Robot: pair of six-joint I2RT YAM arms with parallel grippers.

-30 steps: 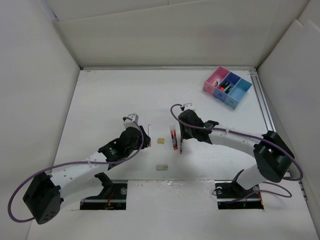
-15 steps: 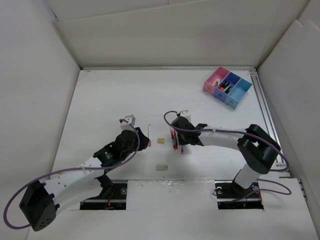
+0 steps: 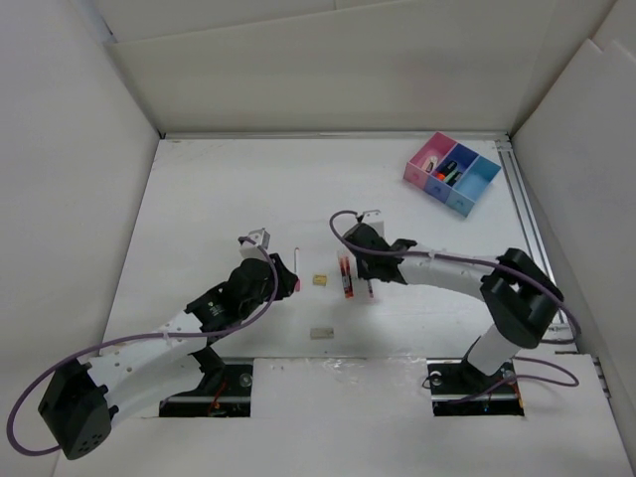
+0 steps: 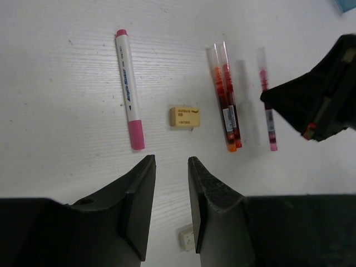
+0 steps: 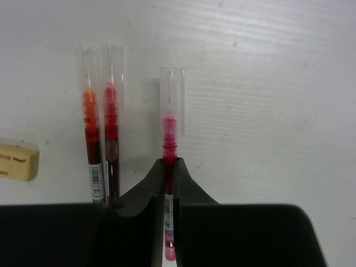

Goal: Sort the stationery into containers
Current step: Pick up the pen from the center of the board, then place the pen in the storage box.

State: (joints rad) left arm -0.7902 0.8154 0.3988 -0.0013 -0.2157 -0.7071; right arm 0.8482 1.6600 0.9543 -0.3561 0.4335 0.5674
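The pink pen (image 5: 169, 133) is held by its middle in my right gripper and the light blue bin (image 3: 477, 182) is standing empty, so I should carry the pen next until it hangs there.
My right gripper (image 5: 169, 164) is shut on a thin pink pen (image 5: 170, 133), at or just above the table. The clear cap end sticks out past the fingertips. In the top view the right gripper (image 3: 369, 285) is right of two red pens (image 3: 345, 276) lying side by side. These pens also show in the right wrist view (image 5: 100, 139). My left gripper (image 4: 171, 167) is open and empty, just short of a yellowish eraser (image 4: 184, 117). A pink-capped marker (image 4: 129, 89) lies to its left. A small grey eraser (image 4: 187, 239) lies under the left jaws. The three-bin tray (image 3: 452, 172) is far back right, with markers in its dark blue bin.
White walls enclose the table on the left, back and right. A metal rail (image 3: 525, 229) runs along the right edge. The right arm's black gripper (image 4: 320, 100) shows at the right of the left wrist view, close to the pens.
My right gripper has come down and shut on the pink pen beside the two red pens. My left arm drew back slightly, then held still.
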